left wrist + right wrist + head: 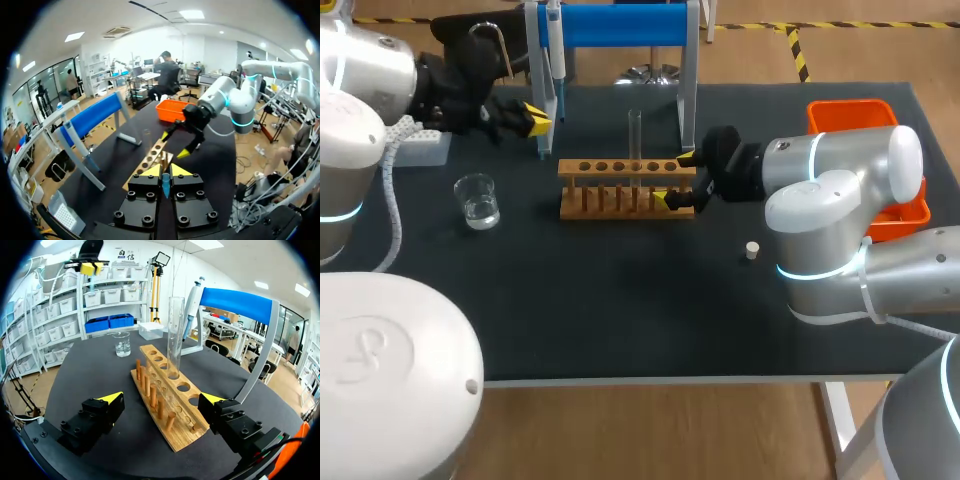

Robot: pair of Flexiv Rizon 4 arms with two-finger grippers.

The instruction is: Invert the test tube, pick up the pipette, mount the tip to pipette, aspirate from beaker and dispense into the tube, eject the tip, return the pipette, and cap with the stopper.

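Note:
A slim pipette tip (92, 284) should be held between my left gripper's yellow fingers (91, 268), because a bluish sliver hangs below them.
A glass test tube (635, 135) stands upright, mouth up, in a hole of the wooden rack (625, 185); the tube (174, 332) rises ahead of my right gripper. My right gripper (676, 180) is open, its fingers either side of the rack's (165, 405) right end. The pipette (551, 60) hangs on the blue stand (620, 25). My left gripper (538, 118) is shut on a blue pipette tip and raised beside the stand; its fingers (165, 172) face the rack (152, 160) and the right gripper (175, 144). The beaker (478, 200) holds clear liquid. A small stopper (752, 250) lies on the mat.
A white tip box (420, 150) sits at the far left, behind the beaker. An orange bin (865, 115) stands at the back right, partly behind my right arm. The dark mat (620, 300) lies bare in front of the rack.

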